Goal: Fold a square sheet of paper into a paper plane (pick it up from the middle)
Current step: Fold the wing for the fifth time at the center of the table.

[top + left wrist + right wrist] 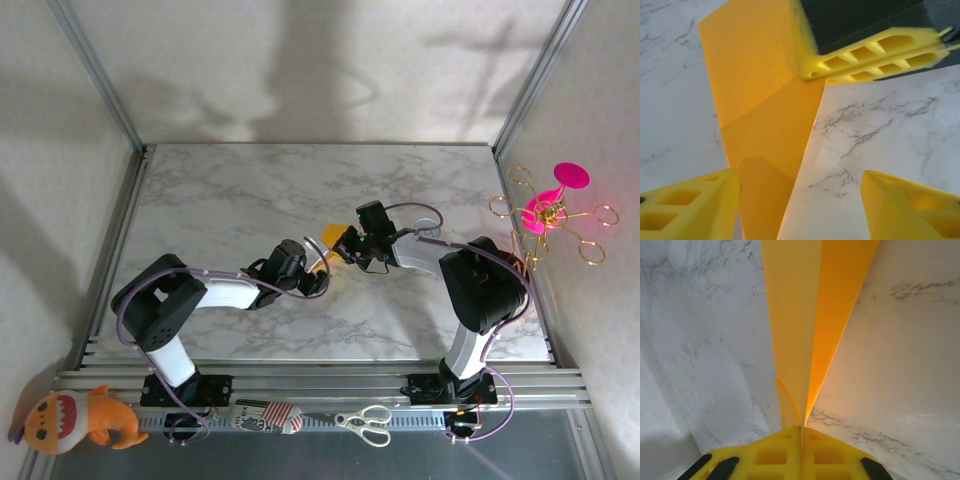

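My right gripper has only the plane's creased edge [805, 418] between its fingers. My left gripper should hold the narrow end [762, 212] while my right gripper opens and takes a deeper grip.
The square sheet of paper is folded into a slim orange-yellow paper plane [331, 234] with a lengthwise crease, held just above the marble table near its middle. My right gripper [801, 432] is shut on the plane's narrow end at the crease, and two flaps [805, 315] spread away from the pinch. From the top view, the right gripper [350, 245] meets the paper from the right. My left gripper [318, 262] stands open beside it. In the left wrist view the plane [765, 120] runs down between the spread left fingertips [695, 202], closer to the left one, with the right gripper's fingers [875, 55] clamped on its upper edge.
Scissors [365, 420], a striped roll [268, 417] and an orange plush toy [80, 418] lie on the near rail in front of the arm bases. A pink and gold ornament [550, 210] stands off the table's right edge. Bare marble [230, 190] stretches left and behind the grippers.
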